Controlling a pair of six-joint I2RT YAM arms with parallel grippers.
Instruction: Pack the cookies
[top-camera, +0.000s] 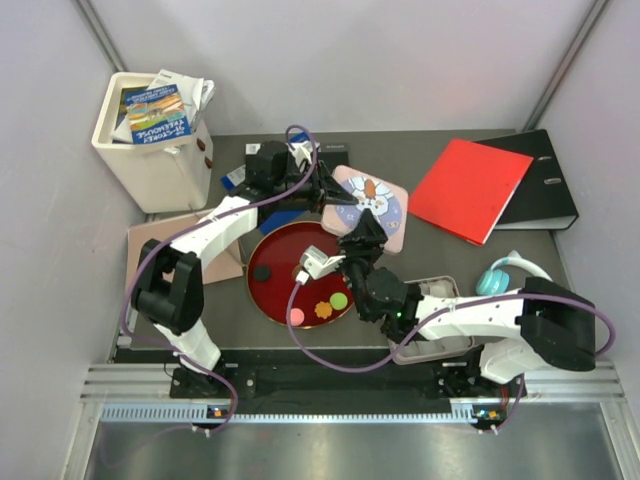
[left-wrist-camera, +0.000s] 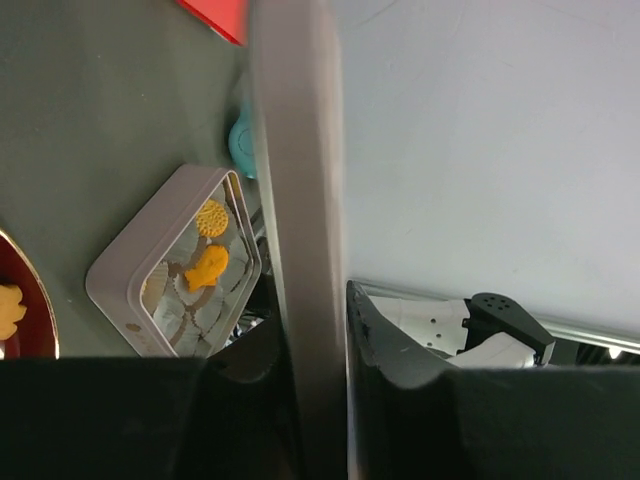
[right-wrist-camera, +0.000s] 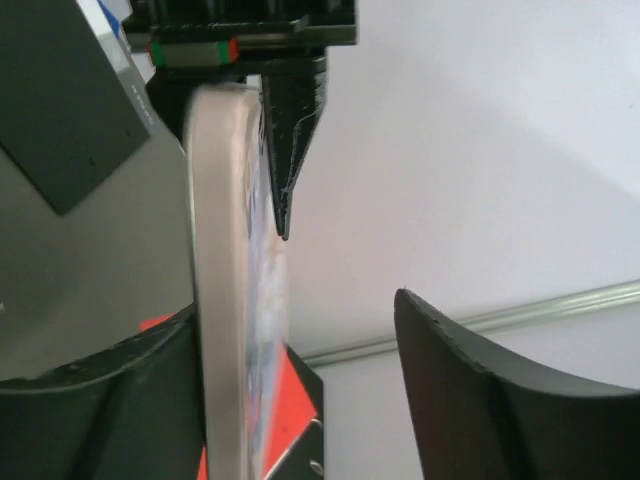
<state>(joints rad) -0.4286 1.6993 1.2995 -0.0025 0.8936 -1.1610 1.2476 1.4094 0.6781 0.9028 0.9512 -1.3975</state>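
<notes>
My right gripper's arm is lying over the tin base (top-camera: 432, 349), so my right gripper needs to move back out of the way before my left gripper lowers the pink tin lid (top-camera: 378, 200) there.
Black (top-camera: 262, 271), pink (top-camera: 297, 316), orange (top-camera: 324, 309) and green (top-camera: 341, 299) cookies lie on a red plate (top-camera: 285, 245). The pink tin lid (top-camera: 372, 203) with a rabbit picture is lifted roughly flat, face up, behind the plate. My left gripper (top-camera: 322, 190) is shut on its left edge; the left wrist view shows the rim (left-wrist-camera: 300, 200) clamped in the gripper (left-wrist-camera: 315, 320). My right gripper (top-camera: 360, 232) is open at the lid's near edge; in the right wrist view (right-wrist-camera: 295, 315) the lid (right-wrist-camera: 225, 300) rests against one finger. The open tin base (left-wrist-camera: 120, 275) holds two orange cookies (left-wrist-camera: 207, 266).
The tin base (top-camera: 437, 287) lies partly under my right arm. A red folder (top-camera: 470, 188) and a black binder (top-camera: 540, 180) lie at the back right. A white bin of magazines (top-camera: 155, 130) stands at the back left. A teal object (top-camera: 497, 275) sits at the right.
</notes>
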